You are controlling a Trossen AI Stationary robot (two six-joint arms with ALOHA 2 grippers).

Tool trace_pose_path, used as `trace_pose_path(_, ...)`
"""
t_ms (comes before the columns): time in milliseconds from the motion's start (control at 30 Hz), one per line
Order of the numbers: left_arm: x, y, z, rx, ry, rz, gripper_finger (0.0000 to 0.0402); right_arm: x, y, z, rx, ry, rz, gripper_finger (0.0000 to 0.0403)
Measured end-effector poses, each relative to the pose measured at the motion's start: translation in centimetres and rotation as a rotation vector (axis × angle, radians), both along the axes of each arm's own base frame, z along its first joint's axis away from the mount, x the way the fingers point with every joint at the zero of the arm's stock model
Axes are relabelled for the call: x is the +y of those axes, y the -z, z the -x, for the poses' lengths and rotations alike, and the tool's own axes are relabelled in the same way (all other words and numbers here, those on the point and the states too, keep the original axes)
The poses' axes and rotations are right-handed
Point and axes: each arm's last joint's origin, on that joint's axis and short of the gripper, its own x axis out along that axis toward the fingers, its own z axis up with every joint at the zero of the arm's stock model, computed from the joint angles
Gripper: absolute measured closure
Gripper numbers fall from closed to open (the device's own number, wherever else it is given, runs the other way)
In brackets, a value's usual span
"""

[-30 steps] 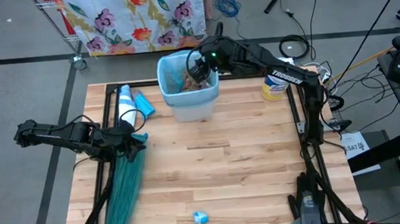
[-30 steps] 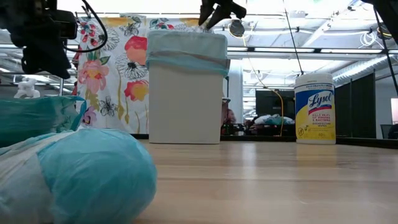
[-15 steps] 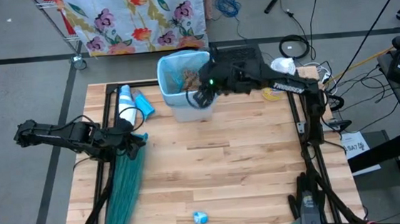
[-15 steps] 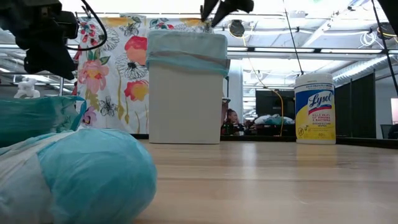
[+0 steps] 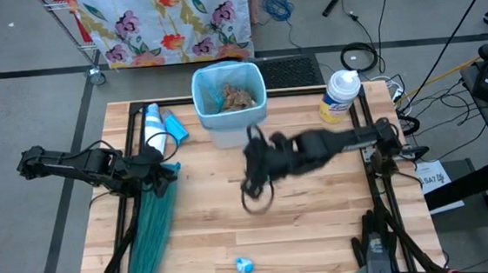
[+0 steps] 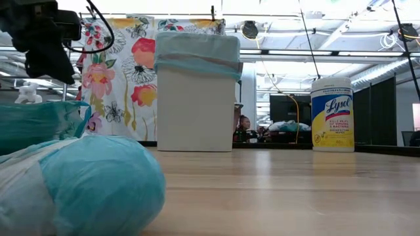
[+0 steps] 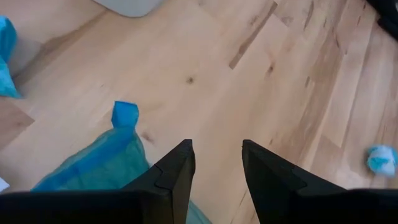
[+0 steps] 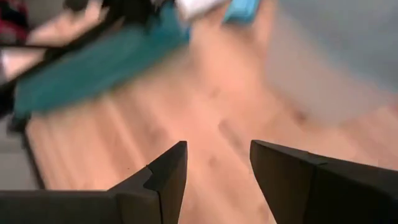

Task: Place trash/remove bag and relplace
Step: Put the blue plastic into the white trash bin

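The small blue wrapper [image 5: 244, 265] is crumpled in a compact wad, so I expect it to stay bunched up when I lift it to the bin.
The bin [image 5: 229, 103] stands at the table's far middle, lined with the pale-blue bag [image 5: 200, 81]; brown trash [image 5: 236, 95] lies inside it. A teal-green bag [image 5: 151, 231] lies stretched along the table's left side. A small blue wrapper [image 5: 244, 265] rests near the front edge. My right gripper [image 5: 251, 175] hangs open over bare wood at mid-table, on the bin's near side, with nothing between its fingers [image 8: 165, 171]. My left gripper [image 5: 161, 173] stands open over the teal bag's far end [image 7: 99, 165], bare wood showing in its gap.
A Lysol canister [image 5: 337, 94] stands to the right of the bin. Blue and white packs [image 5: 161, 130] lie to the bin's left. In the low view a blue wad [image 6: 98, 183] fills the near left. Bare wood spreads across the table's middle and right.
My right gripper has swung from above the bin toward the table's near edge, out over mid-table and a little lower, staying open with nothing in it. It has left the top of the low view.
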Motion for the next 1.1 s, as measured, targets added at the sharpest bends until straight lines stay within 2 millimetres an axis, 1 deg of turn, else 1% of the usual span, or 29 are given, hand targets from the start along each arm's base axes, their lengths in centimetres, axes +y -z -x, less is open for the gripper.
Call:
trace_pose_path(133, 0.0, 0.2, 0.2, 0.028, 0.019, -0.006, 0.0263, 4.3, 1.9, 0.3, 0.089, -0.077, -0.047, 0.0234)
trace_pose_path(233, 0.0, 0.2, 0.2, 0.03, 0.025, -0.011, 0.0263, 7.3, 3.8, 0.1, 0.147, -0.148, -0.035, 0.0234)
trace_pose_path(300, 0.0, 0.2, 0.2, 0.031, 0.041, -0.012, 0.0263, 9.1, 5.2, 0.0, 0.197, -0.23, -0.028, 0.0234)
trace_pose_path(467, -0.1, 0.2, 0.2, 0.033, 0.055, -0.009, 0.0263, 13.0, 9.3, -0.6, 0.321, -0.42, 0.009, 0.0234)
trace_pose_path(600, 0.0, 0.3, 0.3, 0.048, 0.055, -0.012, 0.0263, 15.4, 12.6, -1.2, 0.393, -0.556, 0.025, 0.0234)
trace_pose_path(733, 0.0, 0.5, 0.5, 0.08, 0.052, -0.013, 0.0263, 17.0, 15.9, -2.4, 0.411, -0.652, 0.032, 0.0234)
trace_pose_path(867, 0.0, 0.5, 0.6, 0.082, 0.05, -0.011, 0.0263, 17.3, 18.4, -4.0, 0.394, -0.685, 0.051, 0.0234)
trace_pose_path(967, 0.0, 0.5, 0.6, 0.082, 0.048, -0.009, 0.0263, 17.0, 19.7, -4.9, 0.384, -0.703, 0.066, 0.0234)
trace_pose_path(1100, 0.0, 0.5, 0.6, 0.082, 0.05, -0.008, 0.0263, 17.0, 20.8, -6.0, 0.346, -0.75, 0.092, 0.0234)
